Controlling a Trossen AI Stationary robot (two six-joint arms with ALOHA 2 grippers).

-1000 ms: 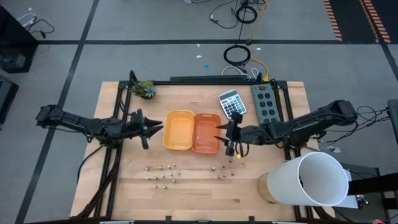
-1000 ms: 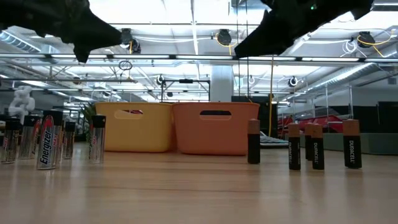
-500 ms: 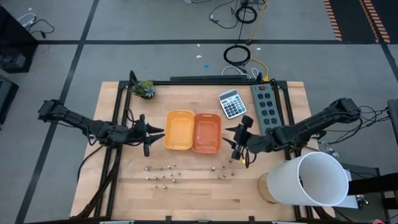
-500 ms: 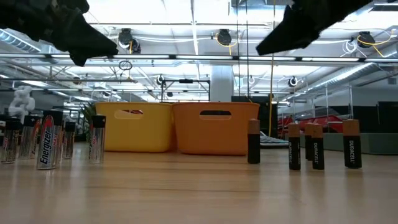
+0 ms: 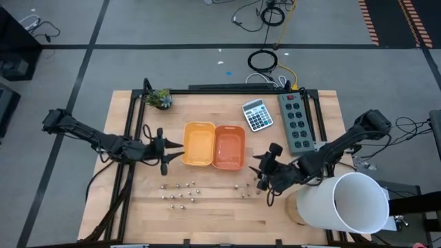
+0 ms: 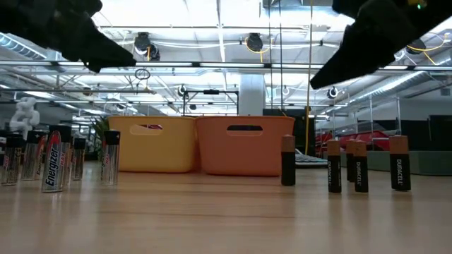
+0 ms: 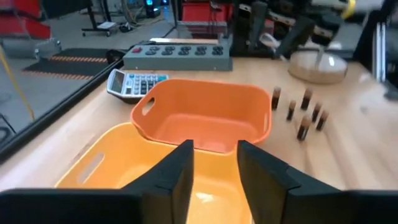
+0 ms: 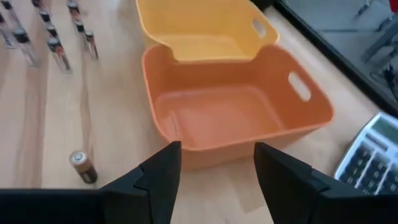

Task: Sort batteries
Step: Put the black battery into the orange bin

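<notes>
I should pull back and aim my right gripper's fingers down over the rear dark battery [image 6: 350, 161], because they now face the orange tray [image 8: 233, 154], past that battery.
Two trays sit side by side mid-table, a yellow tray [image 5: 198, 143] and an orange tray [image 5: 229, 147]; both look empty in the wrist views. The batteries stand upright on the wood nearer the near edge: pale silvery batteries [image 5: 178, 193] [image 6: 53, 159] on the left and dark batteries [image 5: 248, 191] [image 6: 357, 166] on the right. One dark battery [image 8: 82, 167] stands apart. My left gripper [image 5: 176, 147] [image 7: 214, 165] hovers open, just left of the yellow tray. My right gripper [image 5: 260, 178] [image 8: 214, 165] hovers open, right of the dark batteries and nearer than the orange tray.
A grey calculator [image 5: 257, 114] and a power strip [image 5: 295, 120] lie beyond the trays on the right. A small plant [image 5: 162, 98] stands at the far left corner. A large white cylinder [image 5: 348, 200] stands at the near right corner, close to my right arm.
My right gripper has drawn back from the orange tray's right side, moving toward the table's near edge and a little to the right, and stayed open. The trays and batteries have not moved.
</notes>
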